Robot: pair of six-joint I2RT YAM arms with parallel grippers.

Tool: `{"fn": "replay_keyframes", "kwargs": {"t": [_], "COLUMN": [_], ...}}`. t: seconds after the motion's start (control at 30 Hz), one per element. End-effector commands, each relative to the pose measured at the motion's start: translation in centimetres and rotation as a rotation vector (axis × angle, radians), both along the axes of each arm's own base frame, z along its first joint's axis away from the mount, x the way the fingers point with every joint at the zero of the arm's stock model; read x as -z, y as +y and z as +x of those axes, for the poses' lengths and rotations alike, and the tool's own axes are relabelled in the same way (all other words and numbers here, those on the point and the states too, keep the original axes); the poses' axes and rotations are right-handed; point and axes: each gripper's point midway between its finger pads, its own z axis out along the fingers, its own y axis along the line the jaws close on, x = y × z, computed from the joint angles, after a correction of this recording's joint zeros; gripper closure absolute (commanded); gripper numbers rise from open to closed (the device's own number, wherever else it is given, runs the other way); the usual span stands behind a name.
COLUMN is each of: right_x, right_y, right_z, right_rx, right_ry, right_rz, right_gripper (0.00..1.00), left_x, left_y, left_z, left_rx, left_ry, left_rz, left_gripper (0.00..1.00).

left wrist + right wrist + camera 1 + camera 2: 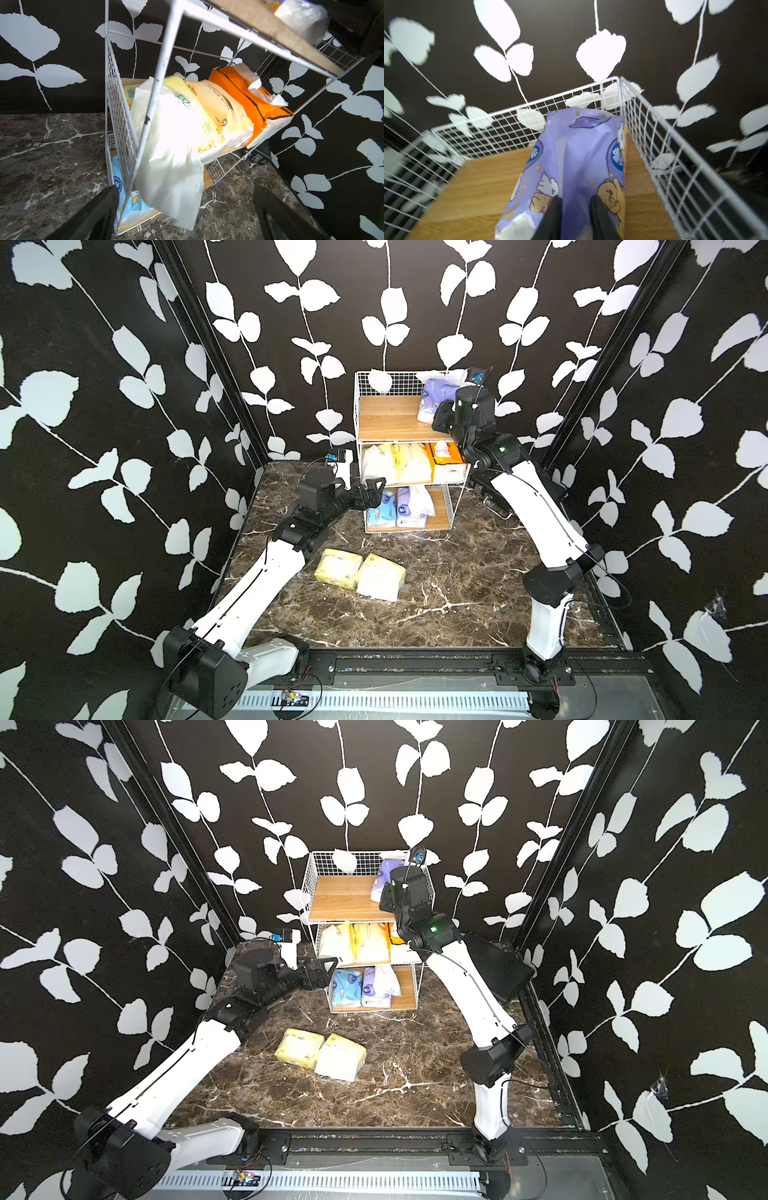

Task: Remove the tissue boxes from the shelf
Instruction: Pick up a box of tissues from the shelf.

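The lavender pack is by the wire side (648, 122), so my right gripper should move the pack toward the board's middle (408, 417). It should then grip the pack's near corner before lifting the pack off.
The white wire shelf (399, 418) (345, 898) stands at the back of the table. On its top board lies a lavender tissue pack (432, 400) (577, 149), and my right gripper (576, 200) is shut on its near end. The middle tier holds pale yellow packs (380, 462) (172, 135) and an orange-and-white box (446, 460) (249, 97). The bottom tier holds a light blue pack (380, 510) and a lavender one (409, 508). My left gripper (374, 489) (185, 188) is open at the shelf's front left corner, touching nothing.
Two pale yellow packs (338, 568) (380, 576) lie side by side on the marble table (457, 593) in front of the shelf. A flat black case (494, 969) leans by the right wall behind my right arm. Patterned walls close in both sides.
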Motion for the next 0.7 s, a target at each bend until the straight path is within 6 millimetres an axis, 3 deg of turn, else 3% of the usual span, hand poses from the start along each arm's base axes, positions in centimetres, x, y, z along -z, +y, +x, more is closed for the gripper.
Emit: {"fn": "replay_keyframes", "kwargs": {"t": [0.0, 0.1, 0.43, 0.67], "right_x": [-0.9, -1.2, -1.2, 0.3], "right_y": [0.8, 1.0, 3.7, 2.2], "right_z": [-0.7, -1.4, -5.5, -7.2], "right_rx": [-0.057, -0.094, -0.368, -0.364], "right_ry": [-0.032, -0.040, -0.014, 0.022], "right_rz": [-0.003, -0.004, 0.003, -0.049], "right_gripper": [0.91, 1.00, 1.00, 1.00], "left_x": [-1.2, -1.2, -1.5, -1.8], "left_y": [0.4, 0.7, 1.7, 1.6], "left_z": [-1.2, -1.5, -2.2, -2.4], "left_rx": [-0.001, -0.009, -0.042, -0.039], "left_ry": [-0.023, -0.021, -0.017, -0.013], "left_rz": [-0.026, -0.029, -0.029, -0.049], "left_gripper": [0.01, 0.01, 0.01, 0.01]}}
